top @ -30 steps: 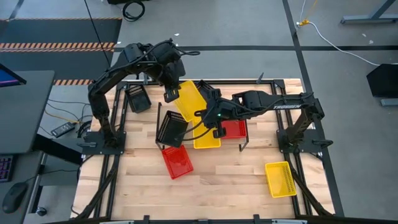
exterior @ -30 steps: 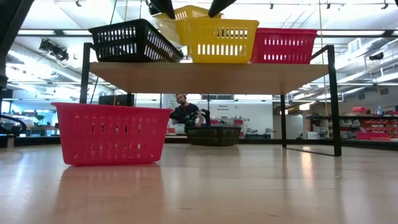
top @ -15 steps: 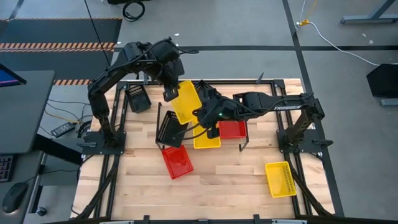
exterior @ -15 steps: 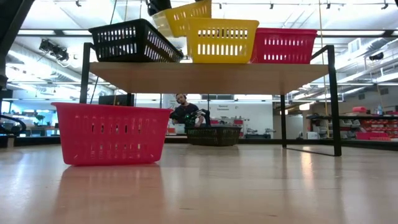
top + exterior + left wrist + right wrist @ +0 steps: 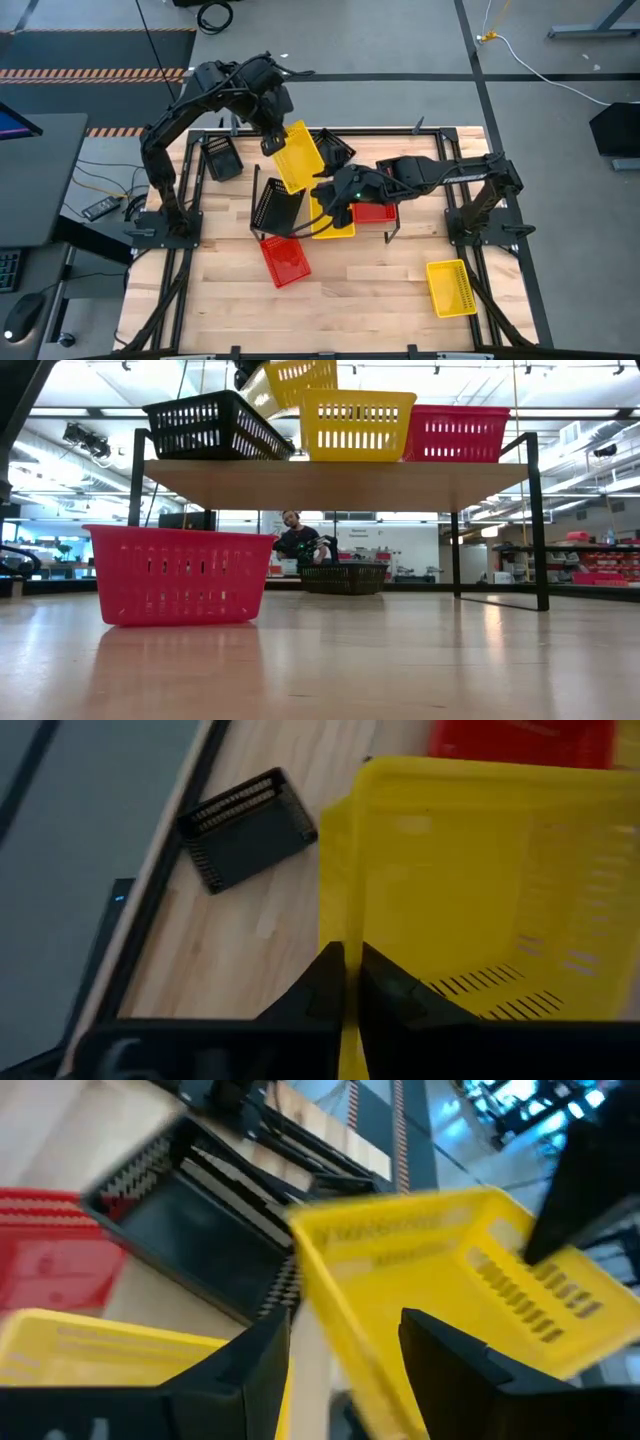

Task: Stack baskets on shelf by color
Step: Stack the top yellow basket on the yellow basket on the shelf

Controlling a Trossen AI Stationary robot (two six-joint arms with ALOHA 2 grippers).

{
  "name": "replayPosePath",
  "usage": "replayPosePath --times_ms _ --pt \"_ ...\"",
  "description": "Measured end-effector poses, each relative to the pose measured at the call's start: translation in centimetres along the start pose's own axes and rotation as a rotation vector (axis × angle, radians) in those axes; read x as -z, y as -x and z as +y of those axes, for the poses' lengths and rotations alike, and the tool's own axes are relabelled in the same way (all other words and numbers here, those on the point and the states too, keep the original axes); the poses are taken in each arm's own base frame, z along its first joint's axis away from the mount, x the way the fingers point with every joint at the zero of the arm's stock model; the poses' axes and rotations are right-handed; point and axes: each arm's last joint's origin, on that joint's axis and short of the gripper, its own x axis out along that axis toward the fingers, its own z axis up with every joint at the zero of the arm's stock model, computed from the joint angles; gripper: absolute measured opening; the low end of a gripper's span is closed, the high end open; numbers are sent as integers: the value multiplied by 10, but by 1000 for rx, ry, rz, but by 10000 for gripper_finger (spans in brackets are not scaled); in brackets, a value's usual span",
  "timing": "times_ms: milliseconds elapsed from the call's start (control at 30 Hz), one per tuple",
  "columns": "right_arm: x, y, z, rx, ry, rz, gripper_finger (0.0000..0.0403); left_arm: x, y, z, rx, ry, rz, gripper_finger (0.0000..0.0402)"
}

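Observation:
The hanging yellow basket (image 5: 298,156) is slanted in my left gripper and crooked over the shelf, so next I grab the hanging basket's free edge (image 5: 346,1330) with my right gripper before I stack it.
The shelf (image 5: 330,484) bears a tilted black basket (image 5: 210,425), a yellow basket (image 5: 355,425) and a red basket (image 5: 455,432). Above its left half hangs a second yellow basket (image 5: 298,158), tilted, with my left gripper (image 5: 272,145) shut on it. My right gripper (image 5: 322,203) hovers over the shelf's yellow basket (image 5: 335,222). It stands open (image 5: 345,1355) and empty, just beside the hanging basket (image 5: 450,1270). My left gripper pinches one upper rim and side wall (image 5: 347,1020) of the yellow basket between its two fingers, one finger (image 5: 390,985) inside the basket and one outside. The basket hangs tilted from the fingers, lifted clear of the shelf and the baskets on it.
On the tabletop lie a red basket (image 5: 285,258) in front of the shelf, a yellow basket (image 5: 450,287) near the right front, a black basket (image 5: 222,158) at the far left and another black basket (image 5: 335,145) behind the shelf. A person (image 5: 297,535) sits beyond the table.
My right gripper has opened, let go of the hanging yellow basket and drawn up and away from it. My left gripper has moved the basket a little toward the far edge, and it now hangs more steeply tilted.

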Motion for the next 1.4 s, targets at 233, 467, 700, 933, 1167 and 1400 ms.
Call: replayPosePath --times_ms 233,467,700,933,1167,1400 --pt "15 -9 -13 -30 -6 83 194 -1 -1 -11 16 -26 2 12" --pt "17 -9 -13 -64 2 82 174 -1 -2 -11 18 -14 2 26" --pt "13 -7 -7 -112 59 50 158 -1 -1 -8 18 -19 2 12" --pt "13 -6 -7 -116 60 52 159 -1 -1 -7 14 -19 2 29" --pt "20 -18 -4 -102 101 142 117 -2 2 -13 9 -33 -25 14" --pt "21 -34 9 -73 206 213 12 -1 15 -18 21 -48 -87 53"
